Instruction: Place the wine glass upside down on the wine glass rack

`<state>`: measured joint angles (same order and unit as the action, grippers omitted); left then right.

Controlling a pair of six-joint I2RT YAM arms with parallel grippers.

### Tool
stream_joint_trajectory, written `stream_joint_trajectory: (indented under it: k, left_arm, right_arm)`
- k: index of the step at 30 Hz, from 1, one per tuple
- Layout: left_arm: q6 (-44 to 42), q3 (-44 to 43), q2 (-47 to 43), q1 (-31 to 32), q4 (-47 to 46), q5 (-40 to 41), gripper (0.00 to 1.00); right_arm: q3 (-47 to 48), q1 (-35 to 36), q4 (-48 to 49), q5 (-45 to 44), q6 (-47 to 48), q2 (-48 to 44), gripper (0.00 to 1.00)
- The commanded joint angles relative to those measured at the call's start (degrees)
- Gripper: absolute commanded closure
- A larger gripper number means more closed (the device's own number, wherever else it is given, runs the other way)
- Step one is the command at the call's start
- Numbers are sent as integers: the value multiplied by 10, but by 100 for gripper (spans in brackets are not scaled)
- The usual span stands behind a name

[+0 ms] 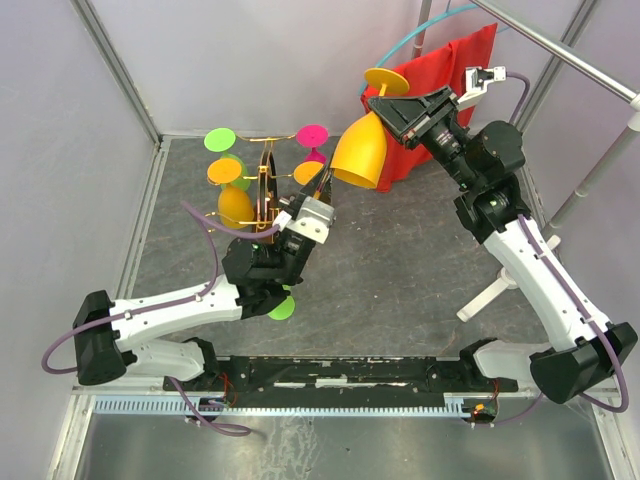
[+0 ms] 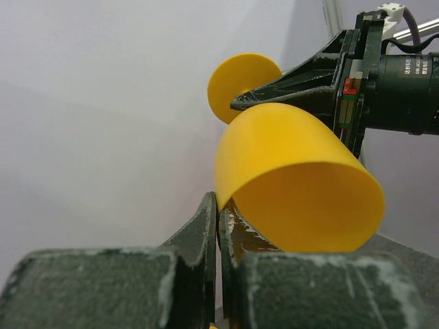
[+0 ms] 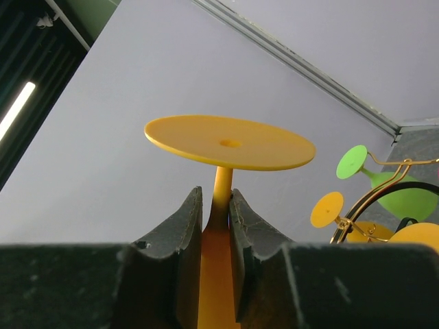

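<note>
My left gripper is holding the bowl's rim (image 1: 336, 174), and its arm is across the rack (image 1: 268, 180). It should let go and move away before my right gripper hangs the glass.
The yellow wine glass (image 1: 360, 150) hangs in the air, foot up and bowl mouth tilted down to the left, just right of the wine glass rack (image 1: 265, 185). My right gripper (image 1: 385, 102) is shut on its thin stem right under the round foot (image 3: 230, 142), with both fingers pressed against the stem (image 3: 221, 188). My left gripper (image 1: 328, 192) reaches up from below, and its jaws are shut on the thin rim of the bowl (image 2: 295, 178). In the left wrist view the rim runs into the slit between the left gripper's (image 2: 218, 205) fingertips. The rack's gold wire arms (image 3: 374, 202) show at the right edge of the right wrist view.
The rack carries a green glass (image 1: 222, 142), a pink one (image 1: 313, 135) and orange-yellow ones (image 1: 235, 205). A red cloth (image 1: 450, 80) hangs behind the right arm. A green wine glass stands under the left arm, its foot showing. White stand legs (image 1: 490, 295) are at the right.
</note>
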<state>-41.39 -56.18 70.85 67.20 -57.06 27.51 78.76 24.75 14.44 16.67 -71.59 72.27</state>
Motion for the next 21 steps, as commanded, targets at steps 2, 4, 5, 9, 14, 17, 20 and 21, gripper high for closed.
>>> stream_joint_trajectory:
  k: [2, 4, 5, 9, 14, 17, 20, 21]
  left_arm:
    - [48, -1, 2, 3, 17, -19, 97]
    - [54, -1, 2, 3, 18, -21, 97]
    - [56, -1, 2, 3, 20, -21, 97]
    - [58, 2, -1, 3, 31, -24, 91]
    - [52, 22, -33, 3, 76, -21, 63]
    - [66, 53, -67, 3, 106, -8, 47]
    - [96, 87, -103, 3, 138, 5, 37]
    - [103, 97, -117, 3, 147, 8, 35]
  right_arm:
    - [29, 5, 10, 13, 38, 2, 79]
    - [31, 4, 5, 12, 43, 1, 79]
    - [31, 5, 2, 11, 45, 0, 79]
    - [33, 4, -5, 11, 66, -1, 95]
    - [39, 4, -74, -26, 158, -22, 99]
    - [34, 4, -89, -56, 200, -38, 99]
    - [43, 4, -109, -70, 243, -44, 99]
    - [47, 4, -119, -72, 255, -44, 99]
